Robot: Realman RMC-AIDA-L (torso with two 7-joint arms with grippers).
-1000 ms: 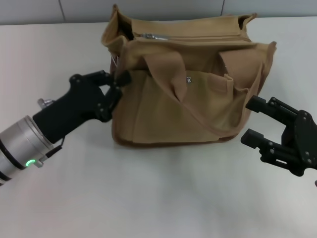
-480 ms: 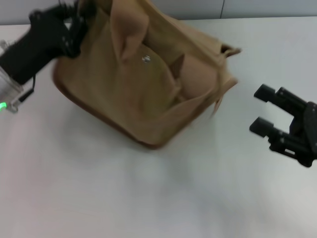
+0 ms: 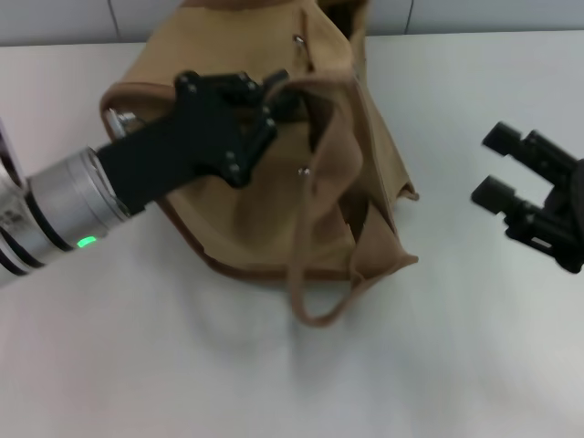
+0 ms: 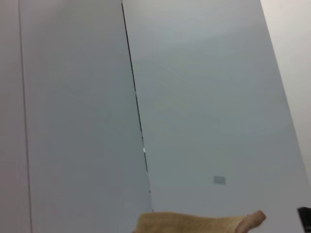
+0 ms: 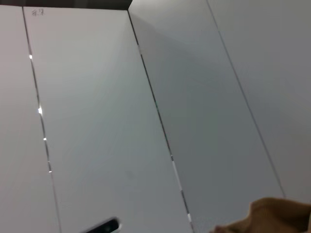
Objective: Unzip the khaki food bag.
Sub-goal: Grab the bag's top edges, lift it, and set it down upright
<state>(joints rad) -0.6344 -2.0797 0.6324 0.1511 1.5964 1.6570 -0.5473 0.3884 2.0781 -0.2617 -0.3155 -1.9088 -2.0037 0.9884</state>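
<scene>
The zipper pull point(image 3: 299, 40) on the khaki food bag is too far away for my right gripper to reach. My left gripper should bring the bag closer to my right gripper.
The khaki food bag point(image 3: 265, 219) is tipped and twisted out of shape in the middle of the head view, its top turned away toward the wall. One looped handle point(image 3: 321, 310) hangs down over the table. The metal snap point(image 3: 304, 171) shows on its front. My left gripper point(image 3: 274, 91) lies over the bag's upper part, shut on its fabric. My right gripper point(image 3: 495, 164) is open and empty, to the right of the bag and apart from it. A strip of tan fabric shows in the left wrist view point(image 4: 194, 224) and in the right wrist view point(image 5: 277, 216).
The bag rests on a white table point(image 3: 456, 347). A grey panelled wall point(image 3: 474, 14) runs along the far edge behind it. Both wrist views mostly show wall panels.
My left gripper has dragged the bag up, left, then back right, tipping and twisting it. The bag stood upright before. My right gripper has shifted slightly right and up, still open.
</scene>
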